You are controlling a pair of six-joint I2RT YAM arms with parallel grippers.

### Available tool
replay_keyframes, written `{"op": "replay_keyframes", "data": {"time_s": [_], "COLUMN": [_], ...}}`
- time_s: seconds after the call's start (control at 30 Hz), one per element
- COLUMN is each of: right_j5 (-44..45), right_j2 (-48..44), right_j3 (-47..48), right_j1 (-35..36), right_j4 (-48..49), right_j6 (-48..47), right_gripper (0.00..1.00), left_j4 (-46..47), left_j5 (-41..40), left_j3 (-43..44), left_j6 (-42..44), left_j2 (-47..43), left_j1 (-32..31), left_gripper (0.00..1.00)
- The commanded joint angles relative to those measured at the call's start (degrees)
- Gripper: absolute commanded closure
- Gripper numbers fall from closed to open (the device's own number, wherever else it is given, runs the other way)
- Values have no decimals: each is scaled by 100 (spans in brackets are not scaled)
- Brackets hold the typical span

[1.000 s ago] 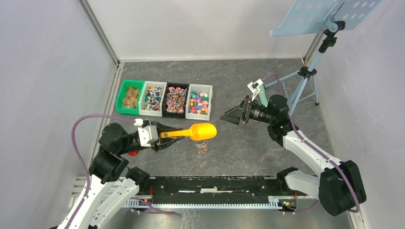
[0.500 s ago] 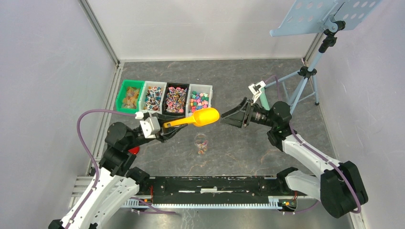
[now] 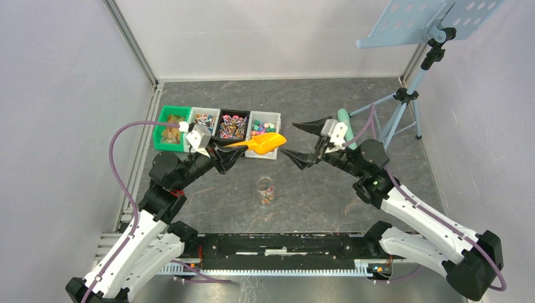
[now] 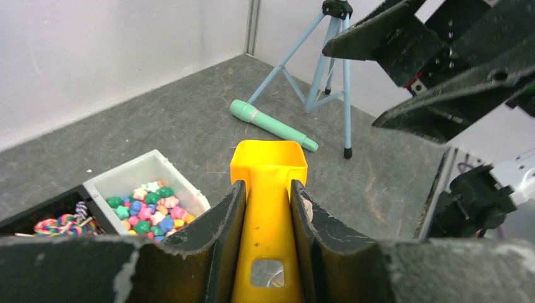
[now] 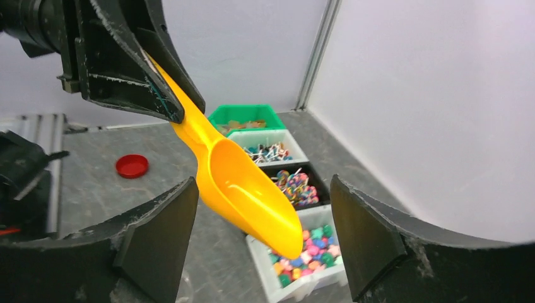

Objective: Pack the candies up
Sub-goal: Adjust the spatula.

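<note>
The orange scoop (image 3: 267, 143) points the same way as the left gripper's fingers, so the robot's right gripper should hold the scoop's neck (image 3: 250, 144) while the left gripper grips the scoop's handle again from above.
The candies fill four bins in a row, with star-shaped ones (image 3: 264, 131) (image 4: 145, 205) (image 5: 309, 255) in the rightmost white bin (image 3: 275, 126). My left gripper (image 3: 230, 154) (image 4: 268, 189) is shut on the handle of the orange scoop (image 3: 262, 143) (image 4: 268, 161) (image 5: 246, 189). The scoop's bowl looks empty and hangs over that bin's near edge. My right gripper (image 3: 293, 139) (image 5: 264, 196) stands wide open just right of the scoop's tip, its fingers either side of the bowl without touching it. A small clear jar (image 3: 265, 189) with a few candies stands in front of the bins.
A green bin (image 3: 170, 129), a white bin (image 3: 202, 123) and a black bin (image 3: 232, 126) hold other sweets. A red lid (image 5: 132, 166) lies by the left arm. A teal cylinder (image 3: 344, 120) (image 4: 271, 125) lies beside the blue tripod stand (image 3: 404, 101) at the back right.
The left arm carried the scoop from above the jar back toward the rightmost bin. The right gripper swung left and up to face the scoop's tip.
</note>
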Motion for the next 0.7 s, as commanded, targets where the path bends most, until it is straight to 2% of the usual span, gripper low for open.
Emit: {"op": "replay_keyframes", "data": {"time_s": [0.0, 0.2, 0.37, 0.67], "right_j5": [390, 507, 1180, 2042], "right_j2": [358, 790, 1241, 1874], "right_j3": [468, 726, 1101, 1452], "right_j1": [455, 1241, 1822, 2365], "right_j4": [330, 167, -251, -497], "right_j6": [-2006, -3305, -4233, -5135], "right_gripper": [20, 23, 25, 37], "left_j4": [308, 58, -58, -355], "left_j5": [-345, -528, -587, -578], "left_j3": [396, 522, 513, 595], "left_j6": [-883, -1227, -1425, -1527], "left_j2": [70, 45, -6, 44], "left_j1": [-8, -8, -8, -10], "left_gripper": [98, 98, 98, 98]}}
